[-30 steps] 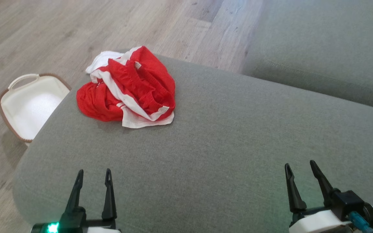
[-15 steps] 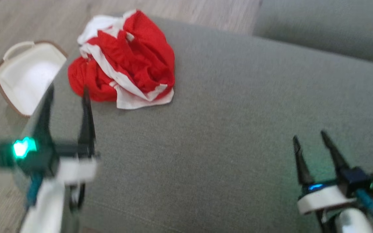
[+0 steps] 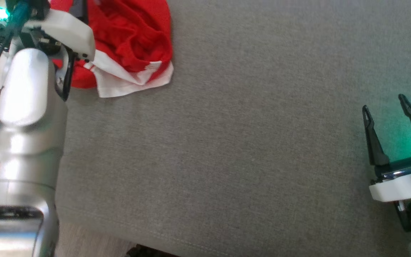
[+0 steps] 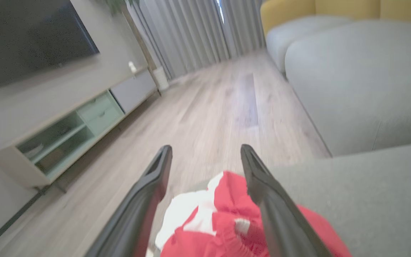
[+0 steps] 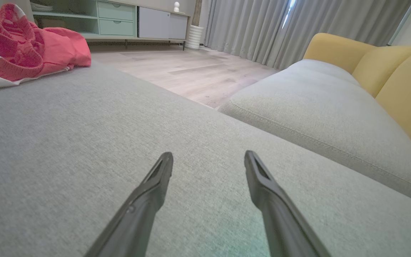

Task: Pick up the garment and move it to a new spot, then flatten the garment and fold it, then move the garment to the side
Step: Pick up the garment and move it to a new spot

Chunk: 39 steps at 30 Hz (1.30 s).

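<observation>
I should expect another garment to stay behind when I lift the gathered red cloth (image 3: 135, 40), because a white panel (image 3: 115, 87) sticks out from under that cloth.
Two garments (image 3: 130, 46), crumpled red and white cloth in one pile, lie at the far left of a grey cushion (image 3: 227, 142). My left arm (image 3: 30, 85) reaches up the left side of the head view, its wrist over the pile's left part. In the left wrist view the left gripper (image 4: 205, 150) is open, its two fingers spread over the pile (image 4: 223, 214), which lies below and between them; I cannot tell whether they touch it. My right gripper (image 3: 383, 102) stands open over bare cushion at the right, far from the pile (image 5: 30, 50), with nothing between its fingers (image 5: 155, 185).
The cushion's edge drops to a wood floor (image 4: 209, 107) just past the pile. A second grey seat (image 5: 316, 100) with a yellow back (image 5: 387, 71) lies across a gap. A low cabinet (image 4: 66, 135) stands by the wall under a dark screen (image 4: 30, 35).
The head camera has tipped down, so the whole picture has shifted. My left arm has reached forward from the near edge to the pile. Both grippers have stayed open.
</observation>
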{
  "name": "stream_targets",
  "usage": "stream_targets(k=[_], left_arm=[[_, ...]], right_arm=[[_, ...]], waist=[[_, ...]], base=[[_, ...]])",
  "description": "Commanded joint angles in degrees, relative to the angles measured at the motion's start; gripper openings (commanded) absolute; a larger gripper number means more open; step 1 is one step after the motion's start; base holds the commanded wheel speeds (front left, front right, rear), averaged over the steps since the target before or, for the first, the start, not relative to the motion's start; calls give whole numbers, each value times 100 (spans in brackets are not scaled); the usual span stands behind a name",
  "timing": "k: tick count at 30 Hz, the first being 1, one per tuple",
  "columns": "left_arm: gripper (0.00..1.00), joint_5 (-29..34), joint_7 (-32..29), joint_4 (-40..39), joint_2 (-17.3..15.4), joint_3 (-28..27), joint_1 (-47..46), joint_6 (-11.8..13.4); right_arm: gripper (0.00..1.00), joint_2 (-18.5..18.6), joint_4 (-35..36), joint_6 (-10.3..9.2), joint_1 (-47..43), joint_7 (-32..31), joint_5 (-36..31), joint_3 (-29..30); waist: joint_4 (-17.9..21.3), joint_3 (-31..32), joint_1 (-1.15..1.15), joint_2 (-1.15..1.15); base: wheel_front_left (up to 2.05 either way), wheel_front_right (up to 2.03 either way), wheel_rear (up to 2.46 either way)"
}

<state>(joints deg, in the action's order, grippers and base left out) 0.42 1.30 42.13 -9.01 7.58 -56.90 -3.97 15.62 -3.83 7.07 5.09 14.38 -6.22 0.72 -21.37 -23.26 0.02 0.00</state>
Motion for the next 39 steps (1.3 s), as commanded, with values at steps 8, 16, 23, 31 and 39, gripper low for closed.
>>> stream_targets(k=[8,16,23,31,39], left_arm=[[100,95,-544,1533,-518,-50,-731,79],[0,155,63,2264,-596,86,-1019,196],[0,221,671,2552,-695,238,-1194,238],[0,535,1140,2430,-879,709,-1486,-2],[0,624,1288,1827,-915,1140,-1745,-282]], right_arm=[[100,279,397,42,47,62,64,-16],[100,251,449,42,151,62,74,27],[100,39,342,42,258,62,124,-12],[100,-515,64,42,332,62,209,-182],[100,-1046,-141,42,141,62,280,-176]], waist=[[417,-554,-2,0],[491,-768,-2,0],[547,-514,-2,0],[841,342,-2,0],[1387,1261,-2,0]], base=[[0,0,0],[0,0,0],[0,0,0],[0,0,0],[0,0,0]])
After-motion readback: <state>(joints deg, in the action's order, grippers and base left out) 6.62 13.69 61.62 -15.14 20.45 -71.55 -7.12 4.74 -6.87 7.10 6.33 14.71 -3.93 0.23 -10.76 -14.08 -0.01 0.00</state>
